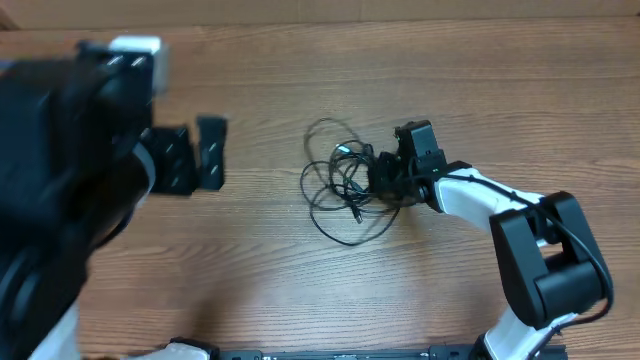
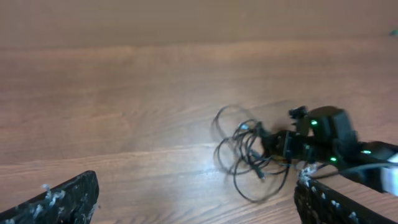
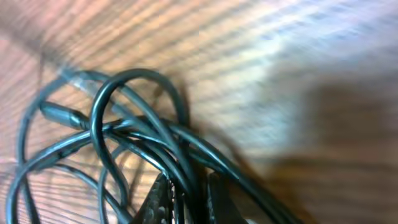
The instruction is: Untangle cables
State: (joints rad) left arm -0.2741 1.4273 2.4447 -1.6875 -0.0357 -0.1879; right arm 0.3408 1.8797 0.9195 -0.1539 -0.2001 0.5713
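Next, my left gripper comes back and grabs the bundle's far edge (image 1: pixel 345 150), because my right gripper is holding several pieces of the cables while the tangled loops (image 1: pixel 344 190) next to it lie loose.
The cables (image 1: pixel 340 185) lie as a tangled bundle of thin black loops in the middle of the wooden table, also seen in the left wrist view (image 2: pixel 245 152). My right gripper (image 1: pixel 385 178) is at the bundle's right side. In the right wrist view its two fingers (image 3: pixel 189 199) are closed around several cable strands (image 3: pixel 143 124). My left gripper (image 1: pixel 195 155) hangs open and empty well to the left of the bundle, its fingertips (image 2: pixel 193 199) wide apart above bare table.
The left arm's large black body (image 1: pixel 60 160) fills the left side of the overhead view. The right arm (image 1: pixel 540 250) reaches in from the lower right. The wooden table (image 1: pixel 300 290) surrounds the bundle.
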